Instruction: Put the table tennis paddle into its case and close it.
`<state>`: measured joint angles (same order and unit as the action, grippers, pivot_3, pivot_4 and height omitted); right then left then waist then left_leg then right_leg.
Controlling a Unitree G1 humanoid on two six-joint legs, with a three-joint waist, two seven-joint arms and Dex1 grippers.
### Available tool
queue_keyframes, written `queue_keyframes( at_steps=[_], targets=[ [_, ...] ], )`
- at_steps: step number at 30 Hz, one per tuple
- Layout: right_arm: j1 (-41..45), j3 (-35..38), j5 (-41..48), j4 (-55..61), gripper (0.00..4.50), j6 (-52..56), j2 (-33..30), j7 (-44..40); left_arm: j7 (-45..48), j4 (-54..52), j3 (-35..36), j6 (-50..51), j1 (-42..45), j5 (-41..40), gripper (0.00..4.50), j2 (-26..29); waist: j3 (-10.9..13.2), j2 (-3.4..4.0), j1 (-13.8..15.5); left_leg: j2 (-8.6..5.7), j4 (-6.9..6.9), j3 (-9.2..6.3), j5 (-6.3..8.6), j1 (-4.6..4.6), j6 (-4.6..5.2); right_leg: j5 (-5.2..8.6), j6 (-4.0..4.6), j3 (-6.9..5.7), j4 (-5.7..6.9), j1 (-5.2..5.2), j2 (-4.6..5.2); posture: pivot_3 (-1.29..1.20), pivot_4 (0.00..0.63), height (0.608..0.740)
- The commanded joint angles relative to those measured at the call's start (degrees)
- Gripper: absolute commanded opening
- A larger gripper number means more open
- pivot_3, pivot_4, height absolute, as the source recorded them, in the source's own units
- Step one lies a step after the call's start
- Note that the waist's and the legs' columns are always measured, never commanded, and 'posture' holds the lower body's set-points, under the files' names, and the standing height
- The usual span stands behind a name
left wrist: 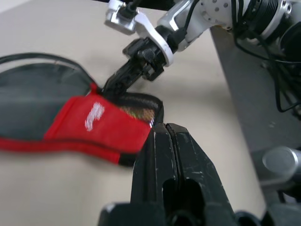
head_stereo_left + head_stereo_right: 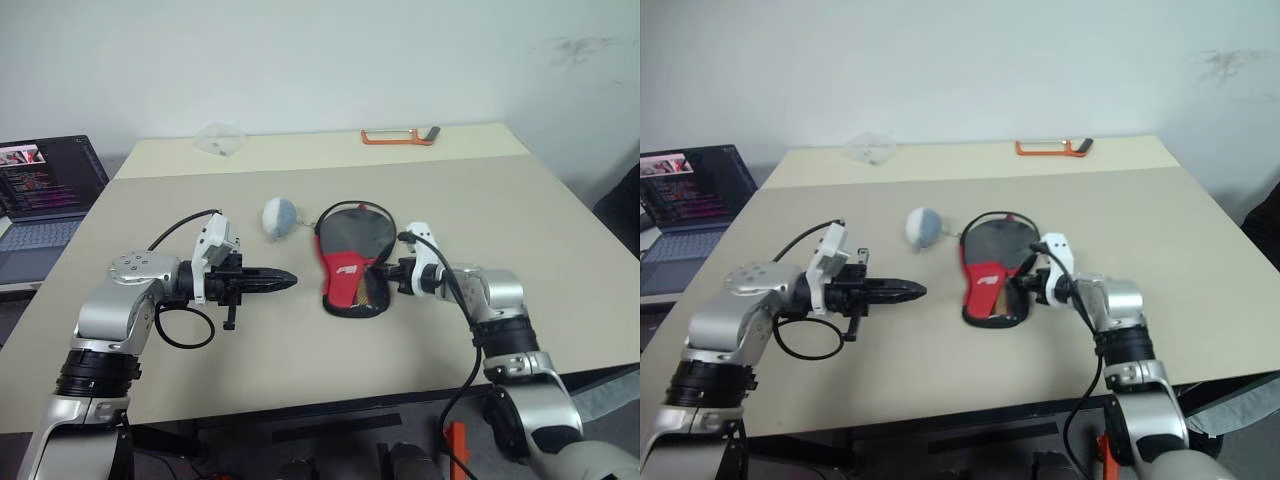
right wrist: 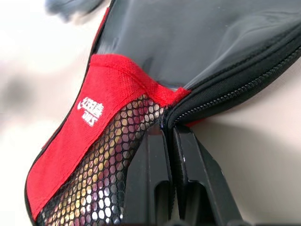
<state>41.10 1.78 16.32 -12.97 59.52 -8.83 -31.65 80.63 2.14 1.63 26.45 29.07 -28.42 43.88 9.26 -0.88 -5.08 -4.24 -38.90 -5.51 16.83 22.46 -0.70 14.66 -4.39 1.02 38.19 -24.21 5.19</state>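
Next, I pull the case nearer with my right gripper, because the ball chained to the case lies beyond my left gripper, which will take it next.
The case lies flat in the middle of the table, a black pouch with a red logo panel and a mesh pocket. My right gripper reaches in from the right and is shut on the case's zip edge, right beside the mesh. Left of the case, a short gap away, my left gripper hovers with its tips toward it, shut and empty. The table tennis paddle is hidden; a tan shape behind the mesh cannot be made out.
A grey and white ball rests just behind and left of the case. An orange tool and a clear plastic bag lie at the far edge. An open laptop stands off the table's left side.
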Motion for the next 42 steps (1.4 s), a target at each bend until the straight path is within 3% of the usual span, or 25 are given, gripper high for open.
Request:
queue_keyframes(
  at_steps=[1, 8, 17, 23, 42],
  targets=[
    [-4.75, -2.67, 3.84, 12.7, 0.02, 6.58, 1.8, 1.34, 1.03, -6.38, 0.11, 3.92, -0.89, -3.38, 0.0, 2.11, 0.0, 0.0, 0.25, -0.01, 0.0, -0.01, 0.0, 0.01, 0.0, 0.0, 0.0, -0.01, -0.01, 0.0, 0.0, 0.0, 0.15, 0.74],
    [-16.18, -2.82, 6.24, 29.62, 0.02, 16.16, 5.21, 7.98, -1.07, -13.92, -0.59, 11.52, -1.42, -7.32, 0.0, 3.21, 0.0, 0.0, 0.55, -0.01, 0.02, -0.07, 0.02, 0.01, 0.03, 0.0, 0.0, -0.04, -0.04, 0.03, 0.0, 0.0, 0.15, 0.74],
    [-25.44, 4.61, 7.45, 43.76, 0.02, 25.55, 10.25, 15.48, 2.14, -13.81, -3.57, 13.75, 0.58, -7.33, 0.0, 7.1, 0.0, 0.01, 1.51, -0.01, 0.05, -0.05, 0.05, -0.03, 0.08, 0.01, 0.01, -0.05, -0.05, 0.05, -0.03, 0.0, 0.15, 0.74],
    [-27.16, 5.78, 7.85, 46.56, 0.02, 27.06, 10.92, 17.03, 7.46, -6.4, -6.12, 6.24, 0.46, -2.24, 0.0, 10.78, 0.0, 0.03, 2.28, -0.03, 0.06, -0.05, 0.1, -0.1, 0.17, 0.02, 0.01, -0.07, -0.08, 0.11, -0.03, 0.0, 0.15, 0.74],
    [-27.04, 6.42, 9.43, 46.31, 0.02, 25.94, 8.9, 18.42, 9.7, 3.46, -7.26, -7.02, -3.57, 2.62, 0.0, 9.47, 0.0, 0.03, 2.52, -0.03, 0.06, -0.05, 0.12, -0.1, 0.22, 0.02, 0.0, -0.08, -0.1, 0.13, -0.03, 0.0, 0.15, 0.74]
  ],
)
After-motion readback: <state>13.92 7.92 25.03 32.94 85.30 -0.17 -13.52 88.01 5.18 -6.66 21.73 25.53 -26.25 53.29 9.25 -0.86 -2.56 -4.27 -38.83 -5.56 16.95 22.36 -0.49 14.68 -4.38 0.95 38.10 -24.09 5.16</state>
